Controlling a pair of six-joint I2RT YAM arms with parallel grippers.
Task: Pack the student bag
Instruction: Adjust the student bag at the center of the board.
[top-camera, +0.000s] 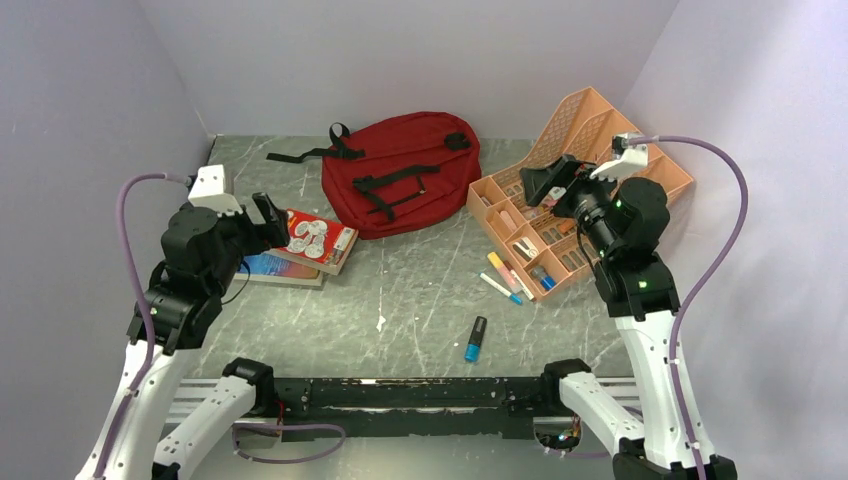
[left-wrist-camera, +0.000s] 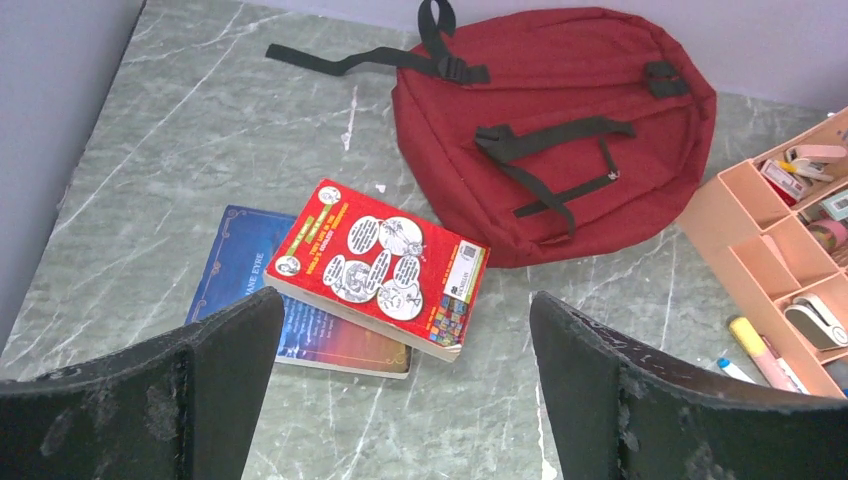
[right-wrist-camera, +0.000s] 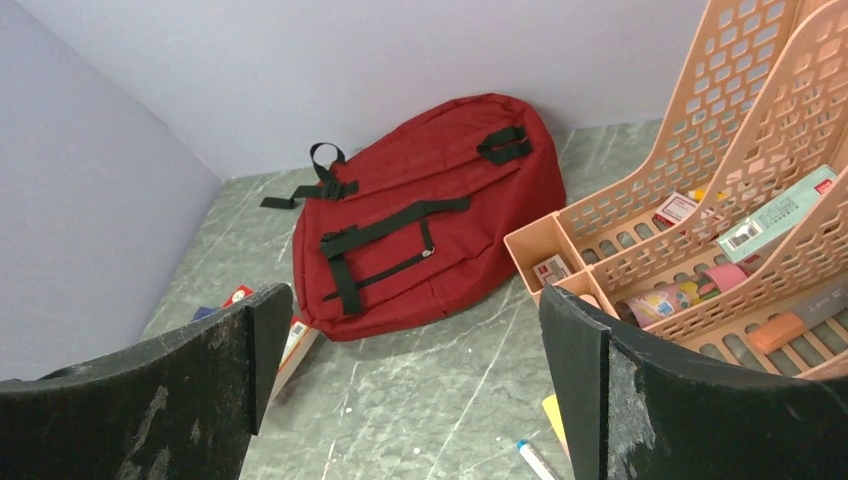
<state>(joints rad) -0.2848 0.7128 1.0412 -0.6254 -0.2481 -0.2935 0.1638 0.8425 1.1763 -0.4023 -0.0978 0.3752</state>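
Observation:
The student bag (top-camera: 400, 182) is lying closed at the back with its straps up. Next, my right gripper grabs the bag's end (top-camera: 467, 152) next to the organiser and pulls it forward before packing.
The dark-red student bag (top-camera: 405, 170) lies flat at the back middle of the table, black straps up, and looks closed; it also shows in the left wrist view (left-wrist-camera: 560, 120) and the right wrist view (right-wrist-camera: 420, 210). My left gripper (top-camera: 268, 220) is open and empty, hovering beside a red book (top-camera: 318, 238) that lies on a blue book (top-camera: 268, 268). In the left wrist view the red book (left-wrist-camera: 380, 265) lies ahead of the spread jaws. My right gripper (top-camera: 540, 182) is open and empty, held above the near left part of the peach organiser (top-camera: 590, 130).
The organiser holds several small stationery items (right-wrist-camera: 780, 225). A yellow highlighter (top-camera: 498, 268) and a white pen (top-camera: 500, 288) lie just in front of it. A black-and-blue marker (top-camera: 475, 339) lies near the front middle. Purple walls close in the back and both sides.

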